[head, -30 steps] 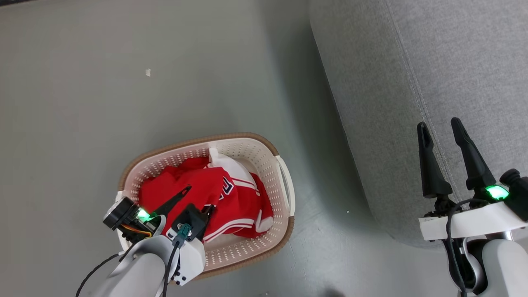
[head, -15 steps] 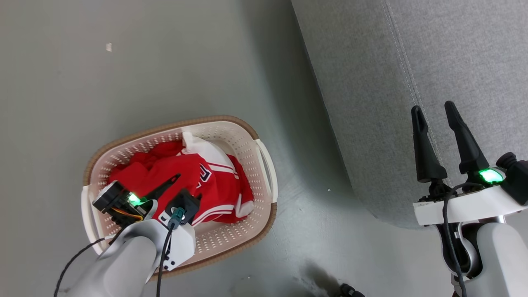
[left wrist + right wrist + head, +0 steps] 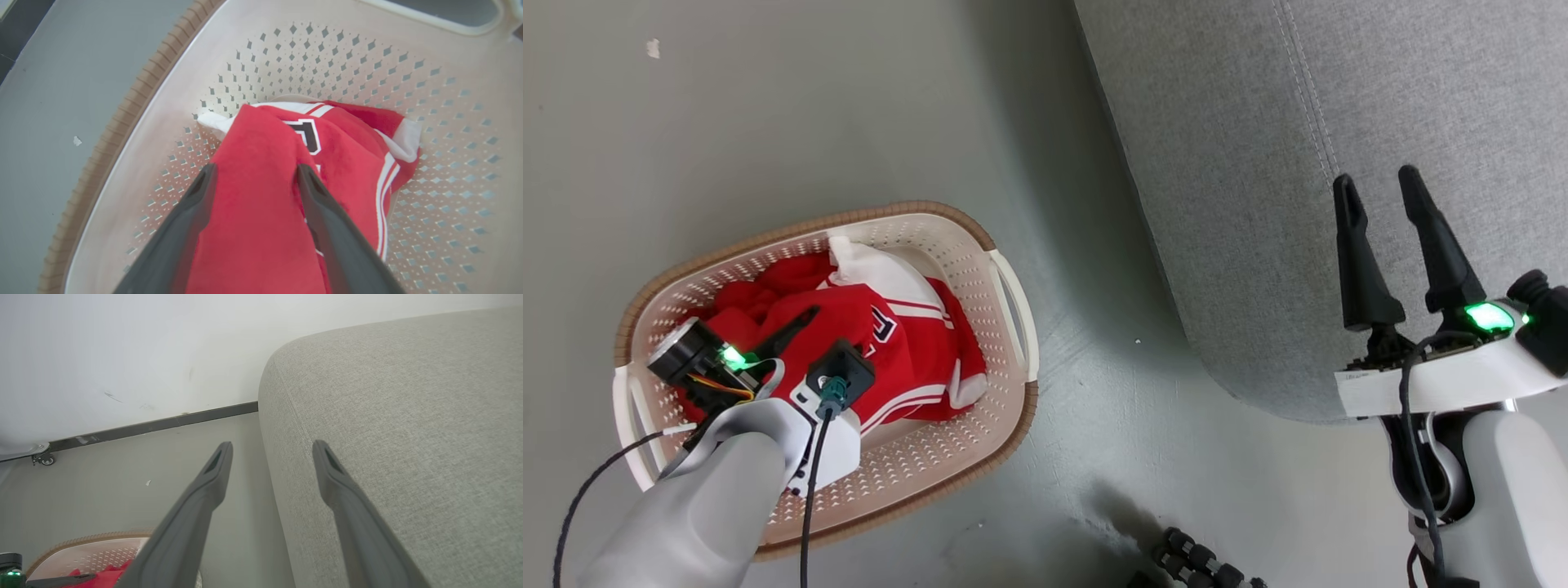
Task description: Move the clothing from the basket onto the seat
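Observation:
My gripper should expect another red piece hidden under the jersey, because red cloth with a white patch [image 3: 968,386] sticks out past the jersey's striped edge [image 3: 900,343].
The cream basket [image 3: 907,211] with a brown rim stands on the floor left of the grey seat [image 3: 1258,163]. Red clothing [image 3: 907,359] with white trim and dark block letters lies heaped inside it. My left gripper [image 3: 841,343] reaches down into the basket. In the left wrist view it [image 3: 256,168] is open, its two fingers straddling a raised fold of the clothing [image 3: 347,163] against the basket's perforated wall [image 3: 327,53]. My right gripper [image 3: 1376,178] hangs open and empty over the seat's rounded edge; the right wrist view shows it [image 3: 272,445] beside the seat [image 3: 408,416].
Grey floor runs between basket and seat. A small white scrap [image 3: 654,47] lies on the floor at far left. A black wheel with rollers [image 3: 1201,563] shows at the bottom edge. A white wall with a dark baseboard [image 3: 163,424] and a caster wheel [image 3: 45,459] lie beyond.
The head camera has shifted, so basket and seat slide left and up in the picture. My left gripper stays open over the clothing. The right gripper stays open by the seat.

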Tool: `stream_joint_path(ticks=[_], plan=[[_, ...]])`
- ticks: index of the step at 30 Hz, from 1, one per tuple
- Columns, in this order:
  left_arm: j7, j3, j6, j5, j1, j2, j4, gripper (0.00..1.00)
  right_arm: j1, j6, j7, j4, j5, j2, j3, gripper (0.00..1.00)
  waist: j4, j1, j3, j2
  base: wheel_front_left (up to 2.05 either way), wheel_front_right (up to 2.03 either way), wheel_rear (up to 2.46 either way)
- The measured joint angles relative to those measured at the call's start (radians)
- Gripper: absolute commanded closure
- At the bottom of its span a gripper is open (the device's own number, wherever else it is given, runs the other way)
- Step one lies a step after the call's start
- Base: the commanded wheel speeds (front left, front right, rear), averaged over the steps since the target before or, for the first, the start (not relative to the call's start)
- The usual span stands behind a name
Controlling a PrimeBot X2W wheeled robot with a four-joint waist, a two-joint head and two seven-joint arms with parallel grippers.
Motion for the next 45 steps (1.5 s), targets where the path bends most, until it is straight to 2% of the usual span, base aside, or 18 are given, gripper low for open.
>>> stream_joint_path(ticks=[11,17,18,19,20,22,36,45], plan=[[0.001,0.015,0.081,0.029,-0.063,0.036,0.048,0.0,-0.051,0.0,0.0,-0.012,0.022,0.0,0.007,0.0,-0.025,0.0,0.05,0.0,0.0,0.0,0.0],[0.001,0.011,0.088,0.035,-0.068,0.023,0.077,0.0,-0.068,0.0,0.0,-0.011,0.024,0.0,0.007,0.0,-0.023,0.0,0.062,0.0,0.0,0.0,0.0],[0.001,0.01,0.088,0.035,-0.068,0.021,0.081,0.09,-0.068,0.0,0.0,-0.01,0.024,0.0,0.007,0.0,-0.022,0.0,0.062,0.0,0.0,0.0,0.0],[0.001,0.009,0.089,0.035,-0.068,0.018,0.086,0.27,-0.068,0.0,0.0,-0.009,0.024,0.0,0.007,0.0,-0.021,0.0,0.061,0.0,0.0,0.0,0.0],[0.001,0.008,0.095,0.035,-0.068,0.011,0.095,0.67,-0.069,0.0,0.0,-0.005,0.024,0.0,0.007,0.0,-0.019,0.0001,0.059,0.0,0.0,0.0,0.0],[0.001,0.004,0.097,0.035,-0.068,0.002,0.102,1.0,-0.074,0.0,0.0,0.0,0.024,0.0,0.007,0.0,-0.017,0.0,0.055,0.0,0.0,0.0,0.0],[-0.053,0.007,0.1,0.015,-0.067,-0.04,0.107,1.0,-0.09,0.0,0.0,0.018,0.025,0.0,0.001,0.0,0.008,0.0,0.017,0.0,0.0,0.0,0.0],[-0.097,0.058,0.133,-0.043,-0.056,-0.065,0.035,1.0,-0.107,0.0,0.0,0.03,-0.017,0.0,0.005,0.0,0.042,0.0,-0.028,0.0,0.0,0.0,0.0]])
